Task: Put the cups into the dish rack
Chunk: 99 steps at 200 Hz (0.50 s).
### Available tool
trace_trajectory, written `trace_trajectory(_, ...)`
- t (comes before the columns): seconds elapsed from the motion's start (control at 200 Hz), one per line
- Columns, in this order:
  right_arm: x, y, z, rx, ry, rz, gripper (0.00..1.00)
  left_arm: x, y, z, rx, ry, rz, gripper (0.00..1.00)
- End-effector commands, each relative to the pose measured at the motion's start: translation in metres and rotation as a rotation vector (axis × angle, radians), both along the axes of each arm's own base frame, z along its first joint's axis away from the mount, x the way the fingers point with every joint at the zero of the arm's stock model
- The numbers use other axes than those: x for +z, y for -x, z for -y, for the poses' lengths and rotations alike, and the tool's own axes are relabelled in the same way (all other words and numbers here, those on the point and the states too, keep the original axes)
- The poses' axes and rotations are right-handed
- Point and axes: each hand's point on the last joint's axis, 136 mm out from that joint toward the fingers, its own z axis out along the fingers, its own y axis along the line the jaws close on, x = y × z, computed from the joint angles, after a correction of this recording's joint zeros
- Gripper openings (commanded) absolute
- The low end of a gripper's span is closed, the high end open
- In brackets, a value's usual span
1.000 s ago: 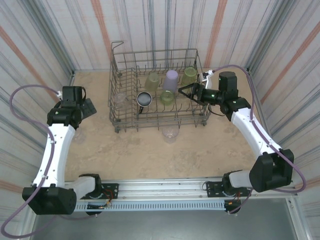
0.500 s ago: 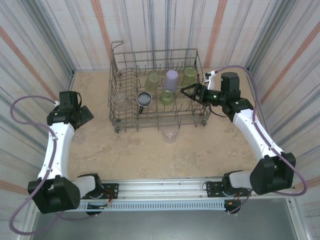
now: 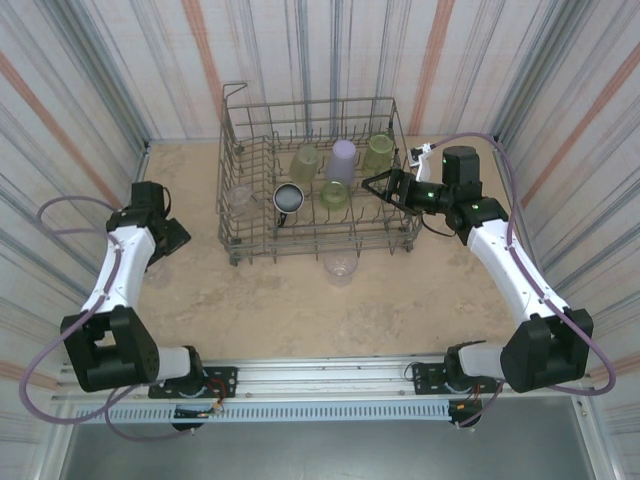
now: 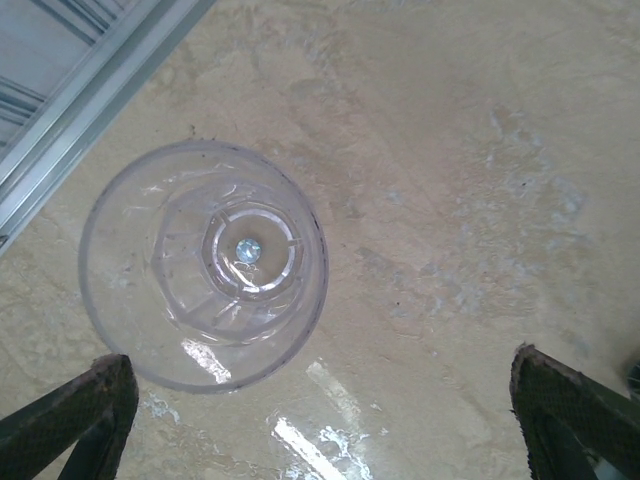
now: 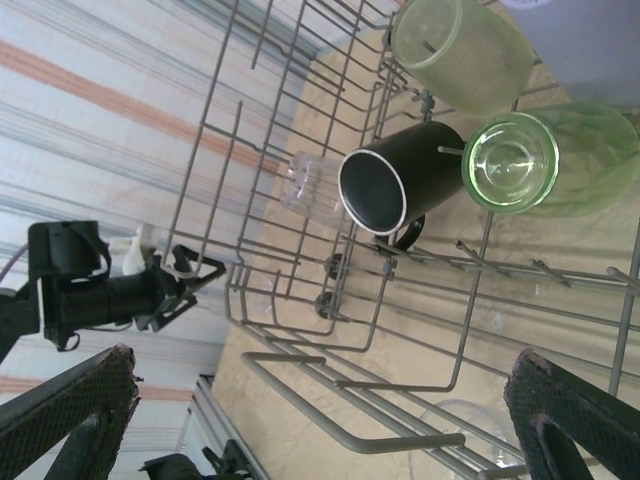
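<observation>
My left gripper keeps going down until its fingers are on either side of the cup's rim [image 4: 308,330], then close, as the clear cup's opening [image 4: 203,265] faces up with space beside it.
The grey wire dish rack [image 3: 232,205] stands at the table's back middle. It holds three yellow-green cups [image 3: 304,160], a lavender cup [image 3: 343,158], a dark cup [image 3: 289,197] with a shiny rim and a clear cup [image 3: 240,195]. Another clear cup [image 3: 340,266] sits on the table just in front of the rack. My left gripper [image 4: 320,420] points down, open, above a third clear cup [image 4: 205,262], which is upright and ahead-left of the gap between its fingers. My right gripper [image 3: 372,185] hovers open over the rack's right side, empty, facing the dark cup [image 5: 395,180].
Striped walls close in the table on three sides. A metal edge strip [image 4: 90,100] runs close beside the left clear cup. The rack has a wire loop [image 3: 232,92] at its back left corner. Bare beige tabletop [image 3: 260,300] lies between the rack and the arm bases.
The left arm has folded in toward the near-left, its gripper now over the clear cup by the wall. The right gripper has drawn back slightly to the right.
</observation>
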Motion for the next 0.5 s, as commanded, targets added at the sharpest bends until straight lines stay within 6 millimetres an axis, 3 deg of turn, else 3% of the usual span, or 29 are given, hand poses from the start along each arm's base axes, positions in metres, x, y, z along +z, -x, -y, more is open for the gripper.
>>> trace_trajectory(0.0, 0.017, 0.002, 0.000, -0.014, 0.008, 0.036, 0.99, -0.007, -0.003, -0.008, 0.046, -0.012, -0.009, 0.99)
trace_trajectory(0.361, 0.011, -0.004, 0.000, -0.029, 0.031, 0.023, 0.99, -0.033, -0.027, -0.011, 0.045, 0.007, -0.023, 0.97)
trace_trajectory(0.491, 0.007, -0.004, -0.001, -0.026, 0.034, 0.009, 0.99, -0.046, -0.031, -0.010, 0.030, 0.014, -0.067, 0.87)
